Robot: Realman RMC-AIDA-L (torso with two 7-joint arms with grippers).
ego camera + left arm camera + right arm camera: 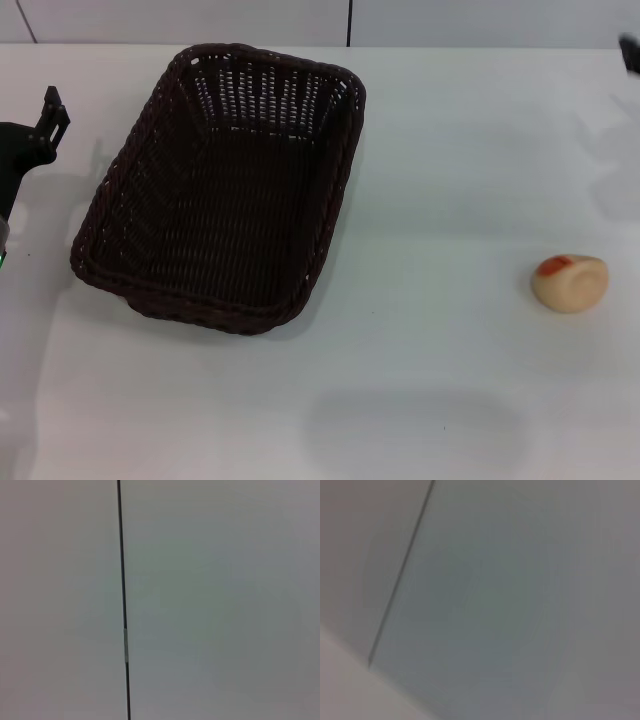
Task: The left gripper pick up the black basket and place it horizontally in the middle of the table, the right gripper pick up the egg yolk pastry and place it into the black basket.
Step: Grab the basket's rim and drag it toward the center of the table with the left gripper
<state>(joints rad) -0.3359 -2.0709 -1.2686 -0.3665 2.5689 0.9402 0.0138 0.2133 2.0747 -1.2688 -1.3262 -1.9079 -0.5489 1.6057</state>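
Note:
The black basket (228,195) is standing at a slant and away from the middle of the table, so my right gripper should move back and my left gripper should go to the basket's rim (139,130) first.
The black basket (225,190) is empty and stands on the white table (450,200), left of centre, with its long side running away from me and tilted slightly. The egg yolk pastry (570,283) lies on its side on the table at the right, far from the basket, with its orange-red patch facing left. Part of my left gripper (48,118) shows at the left edge, just left of the basket and apart from it. Only a small black piece of my right gripper (630,55) shows at the far right edge, well behind the pastry.
A grey wall with a dark vertical seam (349,22) runs behind the table. The left wrist view shows only this wall and a seam (122,605). The right wrist view shows a wall and a slanted seam (402,575).

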